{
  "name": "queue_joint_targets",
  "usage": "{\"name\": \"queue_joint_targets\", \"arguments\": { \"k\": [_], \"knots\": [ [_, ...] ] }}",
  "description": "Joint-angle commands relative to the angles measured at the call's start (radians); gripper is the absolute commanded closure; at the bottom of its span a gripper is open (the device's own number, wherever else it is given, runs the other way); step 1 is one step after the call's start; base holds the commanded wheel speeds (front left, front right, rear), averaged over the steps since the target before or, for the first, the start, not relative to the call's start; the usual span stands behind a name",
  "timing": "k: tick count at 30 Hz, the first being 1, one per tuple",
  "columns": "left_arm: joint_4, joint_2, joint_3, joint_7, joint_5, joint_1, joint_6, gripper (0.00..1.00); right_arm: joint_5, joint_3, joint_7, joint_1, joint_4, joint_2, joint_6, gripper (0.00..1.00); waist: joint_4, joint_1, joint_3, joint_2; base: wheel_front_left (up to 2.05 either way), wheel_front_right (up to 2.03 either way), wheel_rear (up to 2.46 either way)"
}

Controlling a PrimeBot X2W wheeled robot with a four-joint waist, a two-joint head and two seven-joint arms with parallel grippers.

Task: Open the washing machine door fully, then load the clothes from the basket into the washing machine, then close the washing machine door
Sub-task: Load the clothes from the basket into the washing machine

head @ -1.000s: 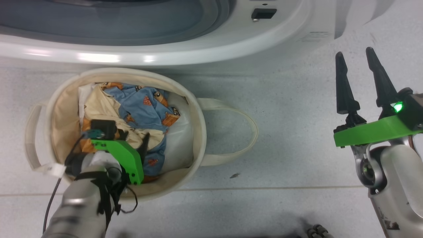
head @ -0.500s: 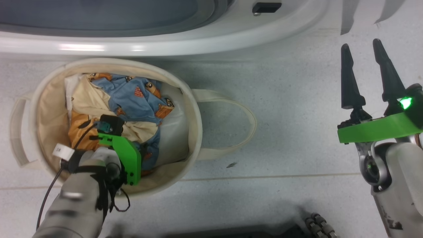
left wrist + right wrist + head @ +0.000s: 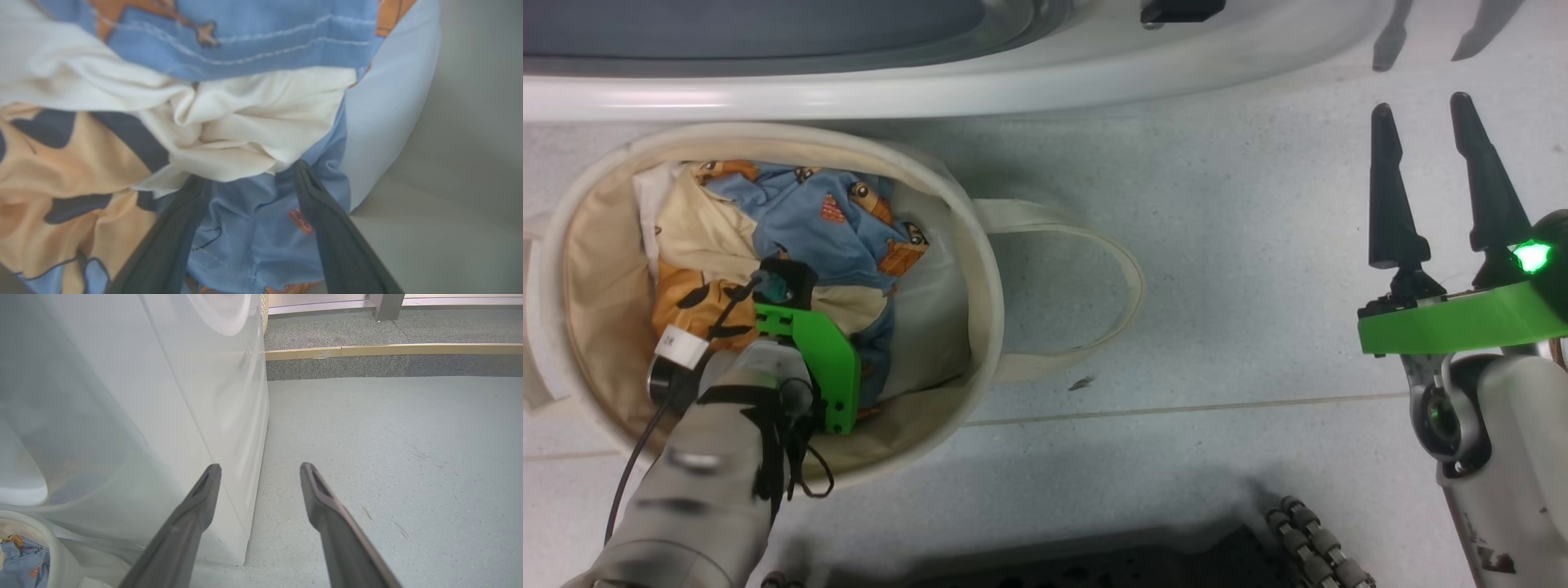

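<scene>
I expect the clothes [image 3: 828, 224] to come up together and hang in a long tail when I lift, because cream, blue and orange patches [image 3: 754, 227] join across the basket.
The basket [image 3: 980, 269], a round cream canvas tub, stands on the floor in front of the white washing machine [image 3: 931, 90]. It holds the clothes [image 3: 800, 220], blue and cream with orange cartoon animals. My left arm reaches down into it. In the left wrist view my left gripper [image 3: 249, 173] is open, its tips pressed into the clothes [image 3: 245, 139] with blue cloth between the fingers. My right gripper [image 3: 1421, 104] hangs open over bare floor to the right, beside the machine's side panel [image 3: 229, 396]. The washing machine door is partly in view.
One loop handle [image 3: 1127, 278] of the basket lies flat on the grey floor toward my right arm. The machine's dark latch slot [image 3: 1180, 10] sits at the top edge. My black base [image 3: 1094, 563] is at the bottom. A raised step [image 3: 392, 351] lies beyond.
The head camera has moved, sliding the whole picture left and up. My left gripper has sunk lower into the clothes; its dark finger is now hidden under the green mount. The right gripper stays open.
</scene>
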Motion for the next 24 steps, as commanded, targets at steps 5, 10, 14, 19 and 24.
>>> {"name": "queue_joint_targets", "arguments": {
  "k": [5,10,14,19,24],
  "knots": [
    [-0.004,0.031,0.024,-0.006,-0.014,0.018,0.009,1.0,-0.007,0.007,0.0,0.038,-0.03,-0.001,0.007,0.0,-0.007,-0.0001,0.003,0.0,0.0,0.0,0.0],
    [-0.004,0.029,0.031,-0.027,-0.028,0.016,0.007,1.0,-0.003,0.009,-0.005,0.033,-0.021,-0.001,0.007,0.0,-0.001,-0.0001,-0.006,0.0,0.0,0.0,0.0],
    [-0.004,0.025,0.039,-0.069,-0.042,0.024,0.002,1.0,0.005,0.02,-0.014,0.024,-0.003,0.002,0.007,0.0,0.007,-0.0001,-0.033,0.0,0.0,0.0,0.0],
    [-0.004,0.014,0.058,-0.18,-0.068,0.046,-0.03,1.0,0.025,0.044,-0.033,0.012,0.04,0.013,0.007,0.0,0.017,-0.0001,-0.1,0.0,0.0,0.0,0.0],
    [-0.004,0.005,0.089,-0.311,-0.105,0.078,-0.071,1.0,0.052,0.077,-0.048,0.007,0.103,0.024,0.007,0.0,0.03,-0.0001,-0.194,0.0,0.0,0.0,0.0]
  ]
}}
